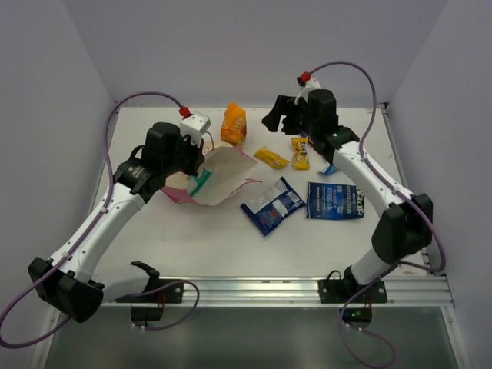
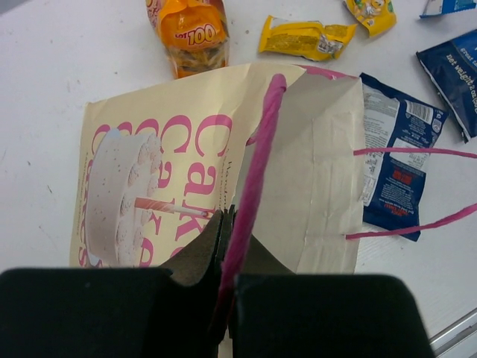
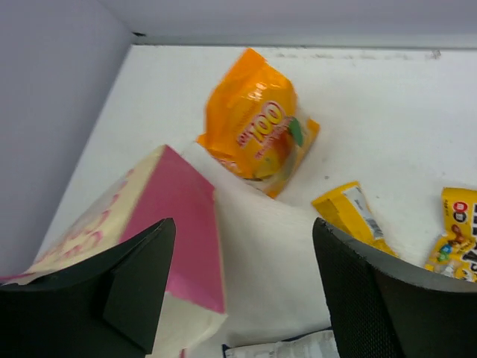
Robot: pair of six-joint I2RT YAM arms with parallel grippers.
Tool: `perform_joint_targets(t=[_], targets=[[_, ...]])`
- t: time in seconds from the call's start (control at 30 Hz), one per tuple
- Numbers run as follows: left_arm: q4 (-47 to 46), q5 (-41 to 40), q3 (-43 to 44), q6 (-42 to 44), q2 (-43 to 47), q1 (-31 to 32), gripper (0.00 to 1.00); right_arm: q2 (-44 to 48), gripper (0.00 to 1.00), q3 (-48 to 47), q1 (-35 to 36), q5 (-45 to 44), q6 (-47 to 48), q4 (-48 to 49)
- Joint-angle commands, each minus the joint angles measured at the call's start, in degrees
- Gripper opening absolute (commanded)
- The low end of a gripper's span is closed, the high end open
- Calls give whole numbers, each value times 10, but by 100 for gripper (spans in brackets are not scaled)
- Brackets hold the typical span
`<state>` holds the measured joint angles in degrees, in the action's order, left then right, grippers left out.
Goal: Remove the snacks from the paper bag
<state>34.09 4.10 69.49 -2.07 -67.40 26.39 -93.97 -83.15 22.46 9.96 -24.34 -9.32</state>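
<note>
My left gripper should keep the bag's opening [image 1: 229, 174] open while my right gripper reaches in for the teal packet [image 1: 201, 181], because the packet is inside the tipped paper bag.
The paper bag [image 1: 223, 173] lies tipped on its side at mid-table, cream with pink writing and pink side panels. My left gripper [image 2: 223, 216] is shut on its pink loop handle [image 2: 253, 164] at the bag's rim. A teal packet [image 1: 201, 183] shows in the bag's mouth. Out on the table lie an orange pouch [image 1: 234, 124], two yellow packets [image 1: 270, 157] [image 1: 300, 152] and two dark blue packets [image 1: 273, 205] [image 1: 335, 201]. My right gripper [image 3: 242, 246] hangs open and empty above the table between the bag's pink side [image 3: 175, 224] and a yellow packet [image 3: 350, 216], near the orange pouch [image 3: 257, 134].
A tiny blue packet [image 1: 329, 168] lies by the right arm's forearm. White walls close the table at the back and both sides. A metal rail [image 1: 307, 290] runs along the near edge by the arm bases.
</note>
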Motion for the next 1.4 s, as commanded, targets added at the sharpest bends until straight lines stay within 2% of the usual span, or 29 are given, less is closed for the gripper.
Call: perform_joint_targets(t=[0.0,0.17,0.27,0.37,0.5,0.67,0.87,0.97,1.0,1.1,1.23,1.37], targets=[[7,8,4,20,18,0,0,99,77,50,60,-4,11,47],[10,36,6,45,30,0,0,150,75,134,158,-17,-26,142],[12,64,-2,45,36,0,0,143,74,191,210,-20,-44,235],[8,93,-22,26,36,1,0,123,73,239,233,-6,-82,262],[-11,163,-68,-34,31,29,0,131,72,321,236,6,-111,283],[-23,120,-117,-48,49,52,0,148,72,353,240,23,-98,269],[-53,130,-101,-80,47,51,0,100,72,360,243,39,-142,316],[-62,65,-97,-90,50,52,0,70,72,347,243,59,-145,317],[-61,11,-95,-93,49,50,0,70,72,350,243,61,-146,322],[-57,-54,-84,-112,30,50,0,98,72,361,240,35,-127,319],[-79,33,-102,-130,-23,52,0,142,72,392,206,16,-115,311],[-97,14,-118,-138,-12,52,0,157,72,392,194,18,-101,278]])
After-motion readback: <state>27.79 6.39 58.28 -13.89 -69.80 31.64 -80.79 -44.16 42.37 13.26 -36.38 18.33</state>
